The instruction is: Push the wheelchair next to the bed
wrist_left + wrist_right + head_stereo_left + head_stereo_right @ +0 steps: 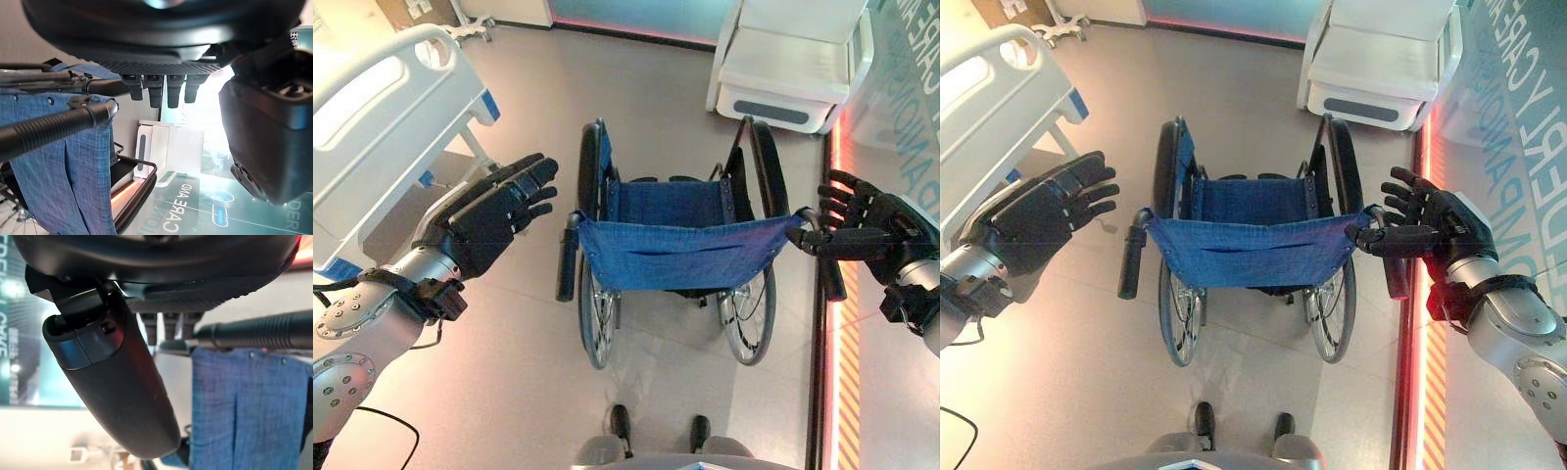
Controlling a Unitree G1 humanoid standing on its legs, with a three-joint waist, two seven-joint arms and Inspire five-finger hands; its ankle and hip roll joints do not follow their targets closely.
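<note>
The wheelchair (670, 203) will stay unfolded and roll as one whole when I push it, because the blue cloth back (681, 255) is stretched wide between its handles.
A wheelchair (680, 250) with a blue cloth back stands in front of me on the floor, its back toward me. Its black left push handle (567, 264) and right push handle (832, 279) stick out toward me. My left hand (494, 215) hovers open to the left of the left handle, apart from it, with straight fingers (155, 90). My right hand (1440, 230) is open beside the right handle, fingers spread, its thumb (117, 382) reaching the handle's upper end (259, 335). The white hospital bed (372, 117) stands at the far left.
A white padded chair (793, 69) stands beyond the wheelchair at the upper right. A red-lit strip (847, 343) and a glass wall with lettering (1518, 117) run along the right side. Bare floor lies between the wheelchair and the bed.
</note>
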